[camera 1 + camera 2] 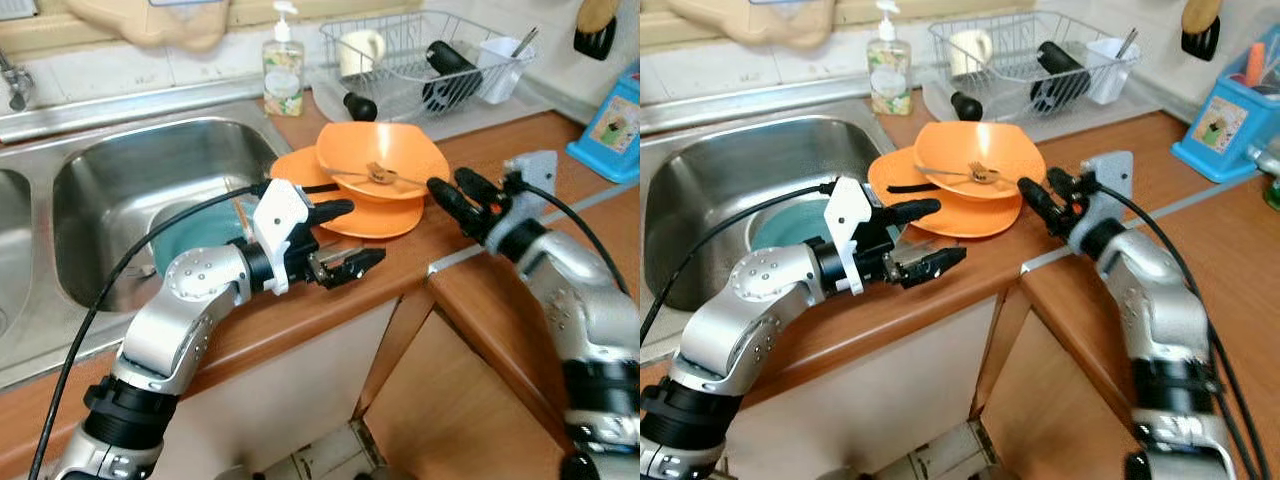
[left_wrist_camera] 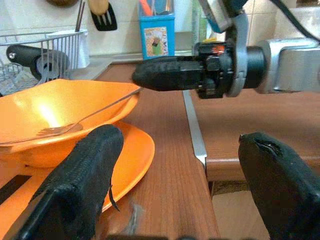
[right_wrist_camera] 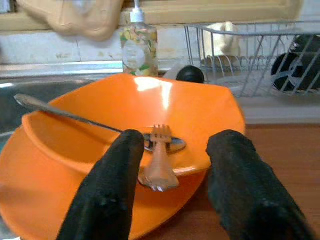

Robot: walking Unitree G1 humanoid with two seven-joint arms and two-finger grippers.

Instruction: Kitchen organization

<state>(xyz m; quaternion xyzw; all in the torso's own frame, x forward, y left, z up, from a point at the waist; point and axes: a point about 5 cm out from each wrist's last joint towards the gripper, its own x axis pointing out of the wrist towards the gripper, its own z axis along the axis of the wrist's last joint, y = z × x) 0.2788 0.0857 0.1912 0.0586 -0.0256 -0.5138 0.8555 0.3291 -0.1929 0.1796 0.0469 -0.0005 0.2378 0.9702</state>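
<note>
I expect the fork (image 3: 160,162) to come free alone and leave the spoon behind when I lift it, because the fork lies across the top of the spoon's head (image 3: 175,145).
An orange bowl (image 1: 385,155) sits on an orange plate (image 1: 375,218) on the wooden counter, right of the sink. Inside the bowl lie a metal spoon (image 3: 70,116) and a small fork (image 3: 159,165) whose handle sticks out over the rim. My right gripper (image 1: 447,182) is open at the bowl's right rim. In the right wrist view the fork's handle lies between its fingers (image 3: 107,200), apart from both. My left gripper (image 1: 362,232) stands open at the plate's near edge, holding nothing.
A teal dish (image 1: 200,230) lies in the steel sink (image 1: 110,170). A soap bottle (image 1: 283,70) and a wire dish rack (image 1: 420,60) holding a mug and utensils stand at the back. At the far right is a blue box (image 1: 612,125). The counter's front edge is close.
</note>
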